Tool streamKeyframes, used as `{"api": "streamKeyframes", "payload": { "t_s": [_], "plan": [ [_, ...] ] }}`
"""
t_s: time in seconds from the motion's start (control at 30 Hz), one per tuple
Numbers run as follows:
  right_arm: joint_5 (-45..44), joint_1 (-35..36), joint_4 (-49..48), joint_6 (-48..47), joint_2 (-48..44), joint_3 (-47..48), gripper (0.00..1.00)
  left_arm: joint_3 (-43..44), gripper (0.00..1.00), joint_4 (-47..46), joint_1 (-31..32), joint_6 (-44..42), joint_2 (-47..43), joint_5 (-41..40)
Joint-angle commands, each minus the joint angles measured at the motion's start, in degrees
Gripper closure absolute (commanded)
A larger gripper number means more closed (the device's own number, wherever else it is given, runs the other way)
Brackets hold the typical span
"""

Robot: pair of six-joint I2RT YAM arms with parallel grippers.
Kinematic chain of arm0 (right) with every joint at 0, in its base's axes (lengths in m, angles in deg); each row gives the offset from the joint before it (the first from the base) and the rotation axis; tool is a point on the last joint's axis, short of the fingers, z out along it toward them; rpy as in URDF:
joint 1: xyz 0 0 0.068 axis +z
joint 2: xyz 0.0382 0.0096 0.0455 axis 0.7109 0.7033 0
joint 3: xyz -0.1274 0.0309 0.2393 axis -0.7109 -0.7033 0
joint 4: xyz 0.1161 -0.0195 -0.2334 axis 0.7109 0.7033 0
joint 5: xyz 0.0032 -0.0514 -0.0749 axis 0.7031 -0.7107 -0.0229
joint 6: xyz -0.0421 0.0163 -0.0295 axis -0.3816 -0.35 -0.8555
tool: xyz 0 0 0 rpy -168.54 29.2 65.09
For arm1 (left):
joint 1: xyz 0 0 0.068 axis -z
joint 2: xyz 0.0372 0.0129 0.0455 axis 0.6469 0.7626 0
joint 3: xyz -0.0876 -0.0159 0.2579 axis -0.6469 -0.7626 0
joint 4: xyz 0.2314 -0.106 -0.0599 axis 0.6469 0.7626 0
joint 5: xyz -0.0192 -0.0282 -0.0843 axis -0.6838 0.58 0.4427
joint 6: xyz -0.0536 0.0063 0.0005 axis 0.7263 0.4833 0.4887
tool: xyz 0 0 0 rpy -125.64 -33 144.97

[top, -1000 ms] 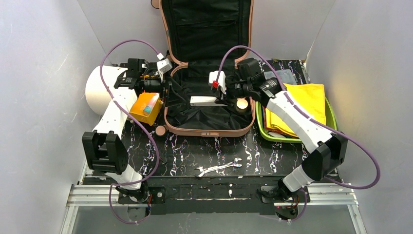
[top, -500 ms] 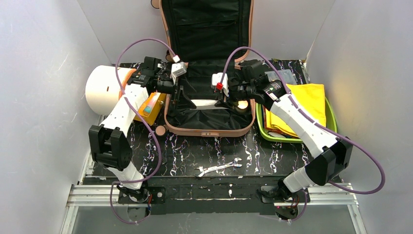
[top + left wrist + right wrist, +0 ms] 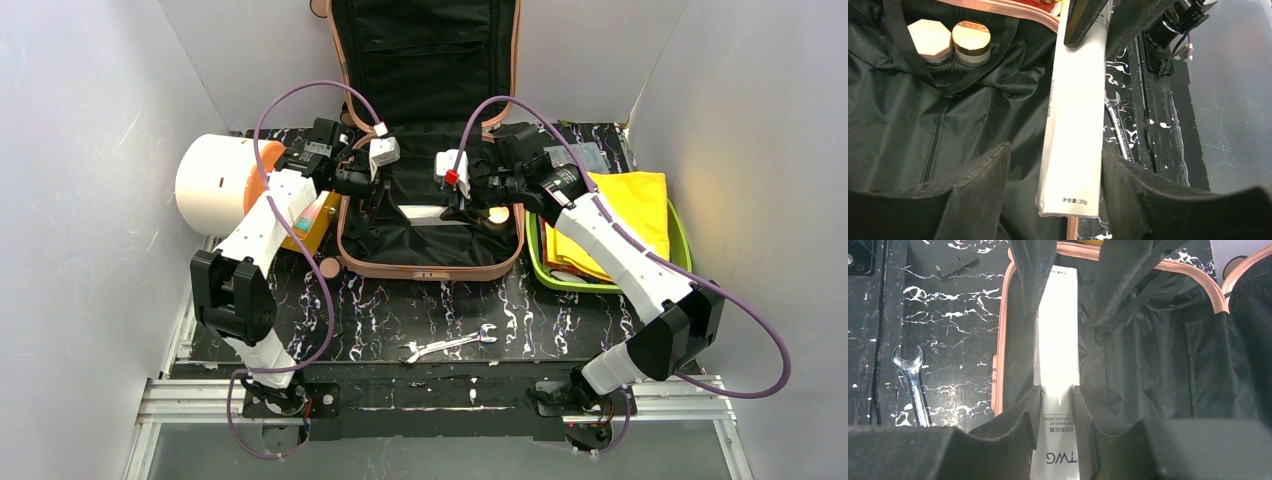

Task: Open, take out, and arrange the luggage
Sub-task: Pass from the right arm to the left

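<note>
The robot's right gripper is holding the white carton far from the orange box [image 3: 314, 226], so next the left gripper closes on the carton's loose end [image 3: 1071, 182] and takes it there.
The luggage [image 3: 430, 270] is a salmon-pink suitcase lying open, its lid upright against the back wall and its black lining showing. A long white carton [image 3: 420, 211] [image 3: 1075, 125] [image 3: 1058, 350] is held up above the lower shell. My right gripper [image 3: 458, 203] [image 3: 1057, 390] is shut on the carton's right end. My left gripper [image 3: 376, 195] [image 3: 1057, 150] straddles the other end. Its jaws are open, with a gap showing on one side of the carton.
One round jar and one hexagonal jar [image 3: 971, 42] sit in the lining beside the carton. A lime-green tray [image 3: 683, 240] with yellow cloth stands right of the case. A cream drum box [image 3: 210, 185] and an orange box [image 3: 318, 215] stand to its left. A wrench [image 3: 448, 345] lies on the table in front.
My left arm has swung right from the orange box into the suitcase, and its jaws have narrowed around the carton's end. The right gripper has kept its hold on the carton.
</note>
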Motion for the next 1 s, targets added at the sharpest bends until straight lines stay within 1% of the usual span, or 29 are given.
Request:
{"api": "streamKeyframes", "payload": {
  "t_s": [0.0,0.03,0.1,0.17,0.23,0.27,0.33,0.4,0.43,0.47,0.5,0.53,0.6,0.63,0.67,0.77,0.83,0.97],
  "plan": [
    [1.3,0.1,-1.5,0.1,-1.5,1.0,0.63,1.2,0.43,2.3,0.4,-1.4,-0.2,1.1],
    [1.2,0.1,-1.5,0.1,-1.4,1.1,0.63,1.2,0.45,2.6,0.4,-1.6,-0.2,1.2],
    [0.9,0.1,-1.6,0.1,-1.2,1.5,0.63,1.1,0.54,3.3,0.3,-2.1,-0.3,1.7],
    [0.8,0.1,-1.7,0.1,-0.9,1.9,0.62,0.9,0.65,3.8,0.4,-2.5,-0.6,2.0],
    [0.6,0.1,-1.5,0.2,-0.5,2.4,0.61,0.8,0.78,4.1,0.4,-2.6,-0.9,2.2],
    [0.4,0.1,-1.5,0.2,-0.4,2.7,0.59,0.8,0.79,4.3,0.4,-2.6,-1.1,2.2],
    [0.2,0.1,-1.5,0.3,-0.2,3.0,0.50,0.8,0.81,4.5,0.3,-2.5,-1.5,2.0],
    [-0.2,0.1,-1.7,0.6,-0.1,3.2,0.38,1.0,0.83,4.6,0.4,-1.8,-1.9,1.5],
    [-0.4,0.1,-1.8,0.8,-0.2,3.3,0.30,1.2,0.84,4.6,0.4,-1.2,-2.1,1.0],
    [-0.7,0.1,-2.0,1.2,-0.3,3.4,0.20,1.5,0.85,4.7,0.4,-0.5,-2.4,0.3],
    [-1.3,0.1,-2.1,1.7,-0.5,3.6,0.06,1.7,0.85,4.7,0.2,0.2,-2.9,-0.7],
    [-2.1,0.1,-2.5,2.4,-0.8,3.7,0.02,1.8,0.84,4.7,-0.1,1.1,-3.4,-1.5],
    [-5.0,0.1,-3.7,4.3,-1.9,3.6,0.02,1.8,0.80,4.5,-1.1,3.0,-5.0,-3.1],
    [-6.8,0.1,-4.6,5.2,-3.0,3.3,0.02,1.7,0.75,3.4,-1.8,5.0,-6.1,-4.6],
    [-8.7,0.1,-5.5,5.7,-3.6,2.7,0.02,1.3,0.73,2.5,-2.5,7.1,-7.4,-7.3],
    [-15.1,0.0,-8.7,6.2,-7.7,-0.5,0.02,-1.3,0.72,-1.8,-5.3,12.4,-12.5,-18.1],
    [-18.0,0.0,-10.6,5.8,-10.1,-3.8,0.02,-3.8,0.72,-4.2,-7.8,14.5,-16.4,-24.8],
    [-20.1,-0.5,-13.3,5.7,-13.3,-9.7,0.02,-8.4,0.72,-6.0,-13.9,16.9,-22.4,-33.3]
  ]
}}
